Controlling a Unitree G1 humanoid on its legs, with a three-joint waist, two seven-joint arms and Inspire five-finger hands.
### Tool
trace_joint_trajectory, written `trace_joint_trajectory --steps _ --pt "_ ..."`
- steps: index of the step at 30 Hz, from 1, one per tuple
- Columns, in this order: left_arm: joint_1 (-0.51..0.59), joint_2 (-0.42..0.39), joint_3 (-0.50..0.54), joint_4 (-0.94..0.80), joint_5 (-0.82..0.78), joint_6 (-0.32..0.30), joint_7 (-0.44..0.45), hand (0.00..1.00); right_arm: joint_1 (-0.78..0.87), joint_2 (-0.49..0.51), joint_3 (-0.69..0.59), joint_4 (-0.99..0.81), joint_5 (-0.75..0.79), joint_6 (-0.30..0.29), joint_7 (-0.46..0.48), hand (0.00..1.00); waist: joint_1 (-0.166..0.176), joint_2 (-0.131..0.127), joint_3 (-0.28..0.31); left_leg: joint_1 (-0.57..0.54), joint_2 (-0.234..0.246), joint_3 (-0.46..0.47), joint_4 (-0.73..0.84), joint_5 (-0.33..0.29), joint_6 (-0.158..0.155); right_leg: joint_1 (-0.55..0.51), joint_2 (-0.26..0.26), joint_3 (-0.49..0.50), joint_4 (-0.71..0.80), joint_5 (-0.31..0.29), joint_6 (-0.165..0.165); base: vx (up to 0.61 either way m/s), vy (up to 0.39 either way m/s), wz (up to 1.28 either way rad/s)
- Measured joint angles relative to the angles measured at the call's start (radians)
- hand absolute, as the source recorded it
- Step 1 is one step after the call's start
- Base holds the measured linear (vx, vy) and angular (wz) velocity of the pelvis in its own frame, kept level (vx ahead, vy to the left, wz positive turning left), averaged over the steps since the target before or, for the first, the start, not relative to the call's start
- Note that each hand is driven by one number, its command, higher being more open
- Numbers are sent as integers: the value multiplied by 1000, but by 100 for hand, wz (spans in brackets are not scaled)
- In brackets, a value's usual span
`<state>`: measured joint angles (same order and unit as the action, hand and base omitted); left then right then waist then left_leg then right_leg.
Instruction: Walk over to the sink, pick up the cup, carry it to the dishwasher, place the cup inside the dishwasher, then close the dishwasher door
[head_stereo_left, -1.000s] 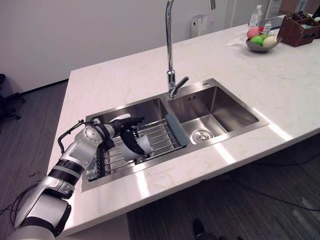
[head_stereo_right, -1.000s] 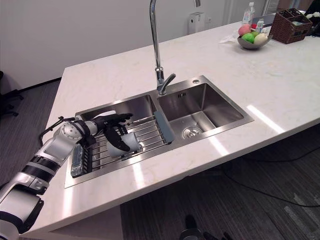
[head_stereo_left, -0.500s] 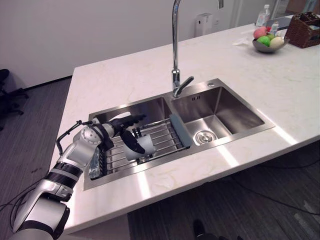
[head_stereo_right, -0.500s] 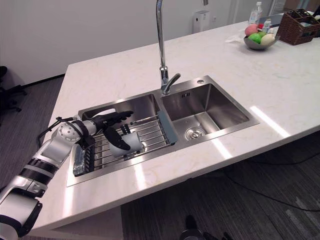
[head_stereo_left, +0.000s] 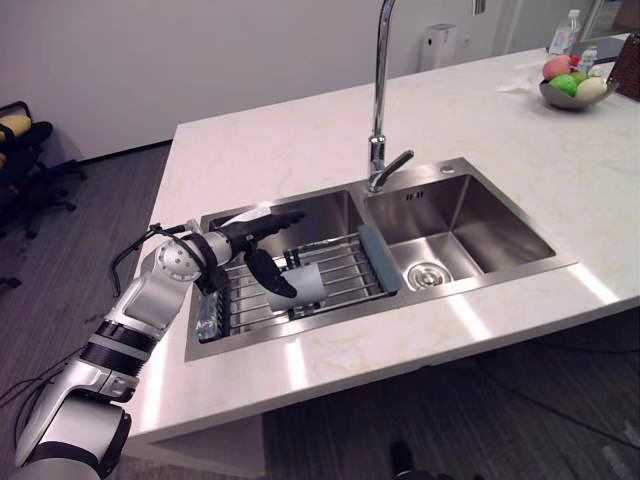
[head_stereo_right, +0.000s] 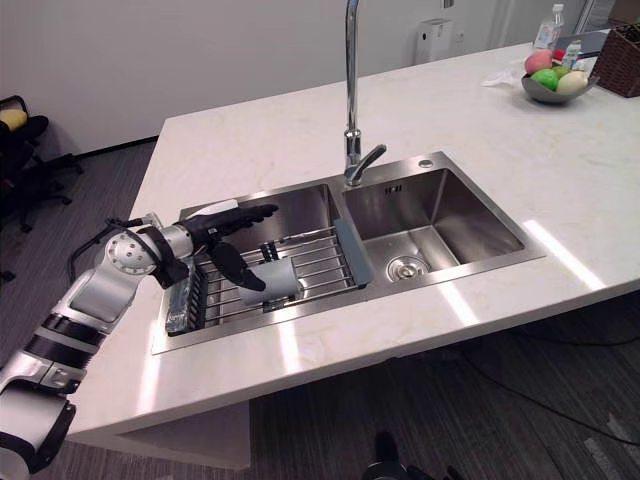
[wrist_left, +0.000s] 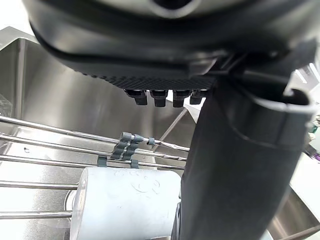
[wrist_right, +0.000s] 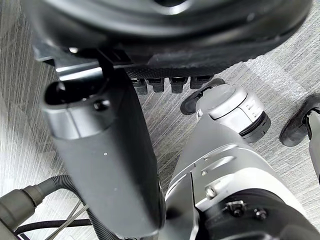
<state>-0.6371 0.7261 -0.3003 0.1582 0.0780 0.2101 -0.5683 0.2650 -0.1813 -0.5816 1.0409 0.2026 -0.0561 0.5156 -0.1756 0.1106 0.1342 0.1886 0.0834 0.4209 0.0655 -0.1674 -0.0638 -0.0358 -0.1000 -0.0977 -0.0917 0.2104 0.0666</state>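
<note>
The cup (head_stereo_left: 298, 287) is lying on its side over the rack's open wires (head_stereo_left: 345, 272), so the robot should expect an empty cup when it lifts it.
A pale grey cup (head_stereo_left: 305, 285) lies on its side on the wire rack (head_stereo_left: 345, 262) in the sink's left basin. My left hand (head_stereo_left: 235, 237) reaches in over the rack from the left and is open. Its straight fingers (head_stereo_left: 275, 220) stretch out above the cup toward the basin's back wall. The thumb (head_stereo_left: 268, 276) hangs down beside the cup's left end. In the left wrist view the thumb (wrist_left: 235, 175) stands right beside the cup (wrist_left: 125, 205); contact is unclear. My right hand (wrist_right: 100, 165) hangs open above the floor.
The double sink (head_stereo_left: 400, 302) is set in a white marble counter (head_stereo_left: 300, 140), with a tall faucet (head_stereo_left: 378, 120) between the basins. A clear bottle (head_stereo_left: 207, 315) lies at the rack's left end. A fruit bowl (head_stereo_left: 572, 90) stands far right, and a chair (head_stereo_left: 25, 150) far left.
The whole picture has slid to the right, so the camera has moved. My left hand stays over the rack with its thumb beside the cup.
</note>
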Motion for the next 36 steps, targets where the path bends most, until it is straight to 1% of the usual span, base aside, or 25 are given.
trace_joint_trajectory --steps 8,11,18,24,33,36 --pt "1 -1 -1 0 7 7 -53 100 0 22 1 1 0 12 -1 100 0 -28 0 -5 -2 -1 7 -4 6 -2 -3 0 2 1 1 -26 -16 0" --pt "2 -2 -2 0 21 17 -55 100 -1 25 1 1 0 16 -1 100 -1 -33 -1 -6 -4 0 7 -5 7 -4 -5 2 2 1 1 0 0 0" --pt "11 -3 -8 0 22 34 -69 100 -1 27 1 1 0 22 -1 100 -3 -36 -2 -11 -9 4 8 -6 9 -11 -7 9 4 3 4 -13 -8 -1" --pt "47 -3 -27 10 22 39 -71 100 2 23 24 1 -1 23 -2 100 -9 -36 -2 0 -10 8 2 -6 9 -10 -6 8 -1 3 4 -1 -1 -2" --pt "55 -3 -28 26 25 41 -67 100 2 17 41 -9 -9 23 -6 100 -21 -32 -4 13 -11 9 -9 -6 9 -2 -6 7 -1 1 3 -4 -3 0" --pt "55 -3 -28 49 40 41 -53 100 1 17 45 -10 -9 23 -8 100 -26 -30 -4 14 -11 9 -9 -6 8 -1 -6 6 -1 1 3 -12 -10 0"
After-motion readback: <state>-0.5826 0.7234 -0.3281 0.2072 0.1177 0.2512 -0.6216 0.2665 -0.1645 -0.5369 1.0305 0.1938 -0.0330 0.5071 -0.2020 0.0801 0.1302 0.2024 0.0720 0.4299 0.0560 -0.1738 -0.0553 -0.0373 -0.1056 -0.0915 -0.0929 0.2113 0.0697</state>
